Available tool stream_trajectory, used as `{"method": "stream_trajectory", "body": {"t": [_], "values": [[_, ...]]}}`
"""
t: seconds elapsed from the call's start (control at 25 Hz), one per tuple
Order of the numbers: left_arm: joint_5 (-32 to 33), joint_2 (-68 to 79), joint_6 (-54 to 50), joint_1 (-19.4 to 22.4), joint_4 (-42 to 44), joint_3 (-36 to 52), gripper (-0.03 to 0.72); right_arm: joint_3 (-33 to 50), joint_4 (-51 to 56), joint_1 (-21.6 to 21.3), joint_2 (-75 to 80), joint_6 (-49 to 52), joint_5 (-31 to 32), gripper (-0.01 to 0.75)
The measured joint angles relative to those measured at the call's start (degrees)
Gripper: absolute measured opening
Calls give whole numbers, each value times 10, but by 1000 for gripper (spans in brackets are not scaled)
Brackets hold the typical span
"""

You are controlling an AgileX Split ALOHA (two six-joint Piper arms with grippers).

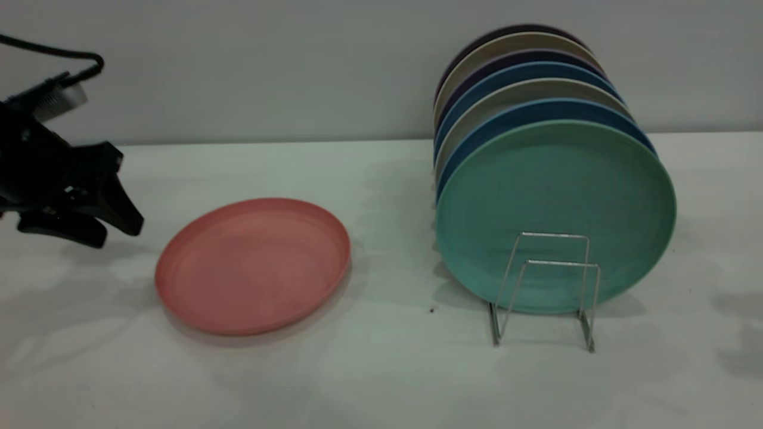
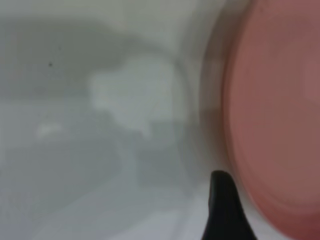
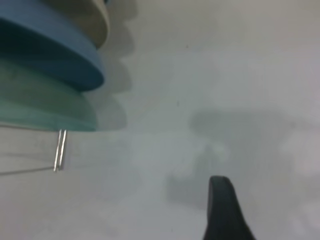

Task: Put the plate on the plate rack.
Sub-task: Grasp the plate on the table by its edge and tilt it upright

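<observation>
The salmon-pink plate [image 1: 254, 266] is lying flat and far from my right gripper, so my left gripper should raise its near rim [image 1: 164, 261] and bring the plate's opposite rim to my right gripper.
The salmon-pink plate [image 1: 253, 265] lies flat on the white table, left of centre. The silver wire plate rack [image 1: 554, 236] stands at the right, its two front loops empty. My left gripper [image 1: 118, 233] hovers at the far left, just off the plate's left rim, fingers spread and holding nothing. In the left wrist view one black finger [image 2: 222, 210] points beside the plate's rim [image 2: 270, 115]. My right gripper is outside the exterior view. Its wrist view shows one black finger [image 3: 225, 210] over bare table, with no other finger against it and the rack's wire [image 3: 60, 150] farther off.
A teal-green plate [image 1: 554, 208] stands upright in the rack, with blue [image 1: 536, 113], beige and dark plates stacked upright behind it. The table [image 1: 387, 369] runs back to a grey wall.
</observation>
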Motion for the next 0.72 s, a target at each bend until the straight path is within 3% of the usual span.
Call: {"method": "stream_trajectory", "body": {"t": [0.72], "values": [[-48,65,1,-27,-19,-39,489,-6,45,-2,45,-55,-33,446]]}}
